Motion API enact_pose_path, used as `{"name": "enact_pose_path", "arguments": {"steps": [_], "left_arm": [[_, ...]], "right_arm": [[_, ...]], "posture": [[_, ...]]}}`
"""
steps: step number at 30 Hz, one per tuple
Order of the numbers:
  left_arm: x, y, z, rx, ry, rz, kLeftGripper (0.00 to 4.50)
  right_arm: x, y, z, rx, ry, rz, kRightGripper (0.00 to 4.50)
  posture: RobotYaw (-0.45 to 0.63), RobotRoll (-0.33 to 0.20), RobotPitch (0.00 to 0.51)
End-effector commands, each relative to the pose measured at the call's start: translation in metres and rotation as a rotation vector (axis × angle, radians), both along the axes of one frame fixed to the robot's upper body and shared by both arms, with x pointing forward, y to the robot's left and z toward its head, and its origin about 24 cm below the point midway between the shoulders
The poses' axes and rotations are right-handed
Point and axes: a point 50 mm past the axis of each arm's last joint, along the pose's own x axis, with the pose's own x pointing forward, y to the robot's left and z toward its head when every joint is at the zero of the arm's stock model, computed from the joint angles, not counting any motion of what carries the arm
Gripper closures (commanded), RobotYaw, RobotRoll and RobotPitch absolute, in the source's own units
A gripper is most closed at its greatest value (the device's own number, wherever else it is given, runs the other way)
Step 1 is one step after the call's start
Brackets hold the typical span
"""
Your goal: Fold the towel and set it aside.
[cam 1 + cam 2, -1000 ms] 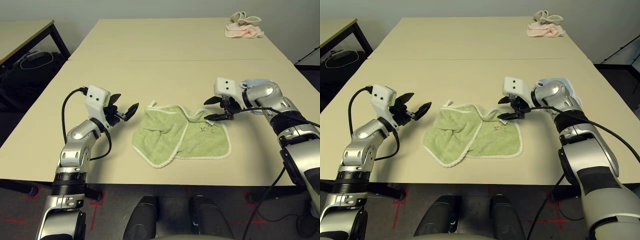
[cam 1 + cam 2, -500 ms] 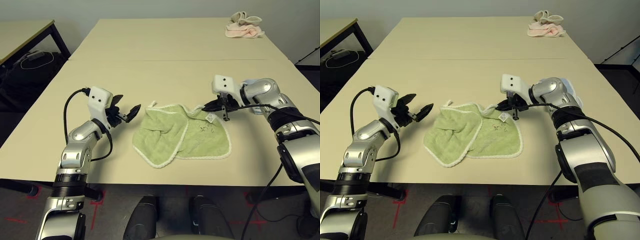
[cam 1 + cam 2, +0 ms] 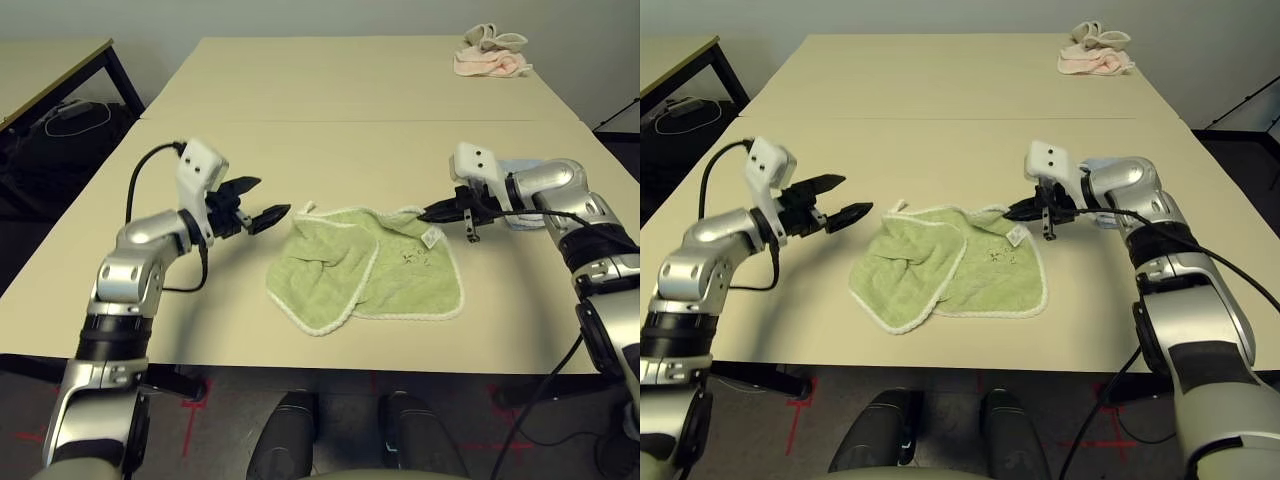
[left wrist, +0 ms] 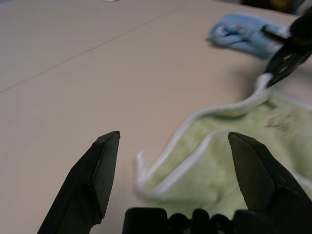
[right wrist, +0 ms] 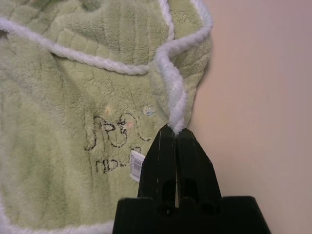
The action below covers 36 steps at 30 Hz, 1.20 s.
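Note:
The towel's flap is folded over the towel, so next my right gripper raises the towel's pinched corner until the towel unfolds, before my left gripper takes the towel's bottom corner.
The towel, light green with white edging and a small dark logo, lies rumpled and partly folded over itself near the table's front middle. My right gripper is shut on the towel's white edging at its far right corner, the pinched hem showing just past the fingertips. My left gripper stands open just left of the towel's far left corner, where a small white loop sticks out; nothing is between its fingers.
A pale blue towel lies on the table beyond my right wrist. A pink cloth sits at the far right of the table. A darker side table stands at the far left.
My right gripper closed on the towel's far right corner hem and drew it out to the right. My left arm lifted and moved its open gripper closer to the towel's left corner.

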Motion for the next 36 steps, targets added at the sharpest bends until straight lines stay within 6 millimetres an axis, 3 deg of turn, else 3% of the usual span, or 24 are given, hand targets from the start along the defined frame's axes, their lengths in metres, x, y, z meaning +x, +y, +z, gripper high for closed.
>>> {"name": "enact_pose_path", "arguments": {"steps": [1,7,19,25,36], "left_arm": [[0.005,-0.014,0.004,0.069,0.059,-0.008,0.0],[0.009,-0.02,0.004,0.136,0.064,-0.035,0.0],[0.004,-0.011,-0.017,0.109,0.045,0.02,0.0],[-0.001,-0.004,-0.024,0.023,-0.059,0.02,0.0],[-0.013,-0.006,-0.033,0.049,-0.011,-0.199,0.0]], "right_arm": [[-0.003,-0.002,0.004,0.018,-0.013,-0.011,4.49],[0.002,0.001,0.016,0.104,-0.127,-0.064,4.49],[0.019,0.039,0.102,0.425,-0.422,-0.034,4.49],[0.018,0.044,0.119,0.474,-0.478,-0.012,4.49],[0.012,0.049,0.14,0.456,-0.536,0.061,4.49]], "posture": [[0.12,0.0,0.08],[0.11,0.0,0.081],[0.12,0.0,0.082],[0.12,0.0,0.086],[0.11,0.0,0.085]]}}
